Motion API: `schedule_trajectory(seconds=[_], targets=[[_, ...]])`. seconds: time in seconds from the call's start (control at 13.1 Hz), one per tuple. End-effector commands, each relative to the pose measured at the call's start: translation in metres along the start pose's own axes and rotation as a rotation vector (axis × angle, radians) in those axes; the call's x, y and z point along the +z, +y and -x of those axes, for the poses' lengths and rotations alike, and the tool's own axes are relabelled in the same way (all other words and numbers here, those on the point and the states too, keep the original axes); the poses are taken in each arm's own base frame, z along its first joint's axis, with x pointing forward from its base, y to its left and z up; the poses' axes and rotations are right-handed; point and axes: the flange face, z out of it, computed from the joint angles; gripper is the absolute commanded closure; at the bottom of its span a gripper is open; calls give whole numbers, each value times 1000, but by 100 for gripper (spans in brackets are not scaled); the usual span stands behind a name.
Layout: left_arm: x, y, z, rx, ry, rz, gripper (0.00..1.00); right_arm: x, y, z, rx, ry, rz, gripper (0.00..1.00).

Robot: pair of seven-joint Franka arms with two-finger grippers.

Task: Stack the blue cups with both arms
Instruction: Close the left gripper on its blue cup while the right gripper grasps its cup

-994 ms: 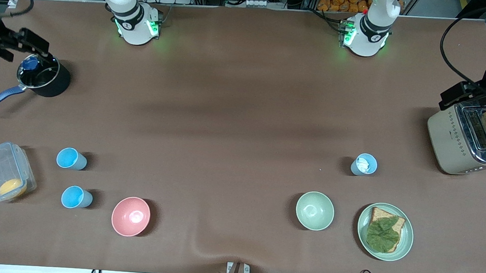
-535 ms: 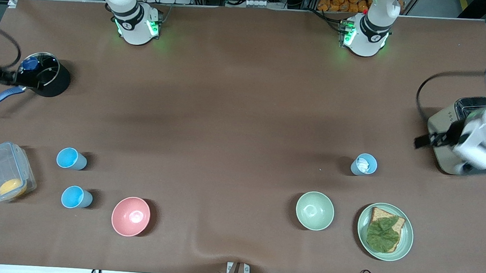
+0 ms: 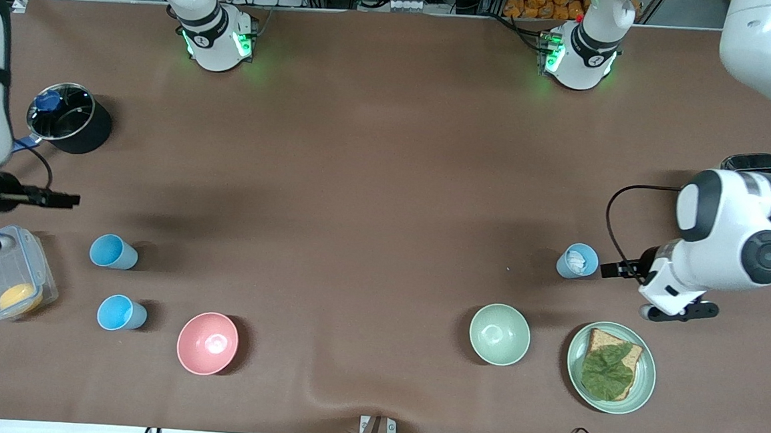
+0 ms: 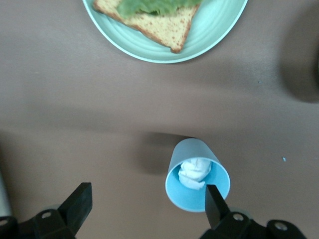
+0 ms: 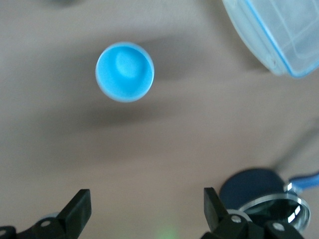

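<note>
The crumpled white wad is lower than the rim of the paler blue cup (image 3: 577, 261), so I expect the wad to come along when I carry the cup.
Two bright sky-blue cups (image 3: 112, 251) (image 3: 120, 312) stand upright near the right arm's end of the table. A paler blue cup (image 3: 577, 262) with a crumpled white wad inside stands near the left arm's end. My left gripper (image 3: 615, 269) is open and empty over the table just beside the paler cup (image 4: 198, 177); in the left wrist view (image 4: 147, 204) one fingertip (image 4: 214, 199) overlaps its rim. My right gripper (image 3: 58, 198) is open and empty over bare table between the pot and the cups. The right wrist view (image 5: 147, 204) shows one sky-blue cup (image 5: 124, 72) apart from the fingers.
A pink bowl (image 3: 207, 343) sits beside the sky-blue cups. A pale green bowl (image 3: 499, 334) and a green plate (image 3: 643, 379) with bread and lettuce sit near the paler cup. A clear lidded box (image 3: 4, 273) and a black pot (image 3: 70, 123) are at the right arm's end. The left arm hides most of the toaster (image 3: 754, 161).
Both arms have swung in from the table's ends. The left gripper left the toaster and came beside the paler cup. The right gripper left the pot and moved toward the sky-blue cups.
</note>
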Motion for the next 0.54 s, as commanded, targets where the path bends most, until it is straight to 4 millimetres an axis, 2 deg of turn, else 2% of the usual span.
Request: schedule_trajectory(seconds=[0.0, 0.15, 0.23, 0.31, 0.46], targets=[[24, 1, 16, 12, 25, 10, 0, 45, 36, -27, 1, -11, -18, 0], [38, 0, 20, 9, 40, 14, 0, 87, 43, -49, 4, -7, -26, 0], [44, 2, 21, 12, 46, 16, 0, 98, 35, -54, -7, -17, -24, 0], [51, 1, 22, 9, 50, 19, 0, 95, 27, -54, -19, -18, -18, 0], [64, 1, 26, 8, 72, 27, 0, 93, 29, -54, -16, -9, -19, 0]])
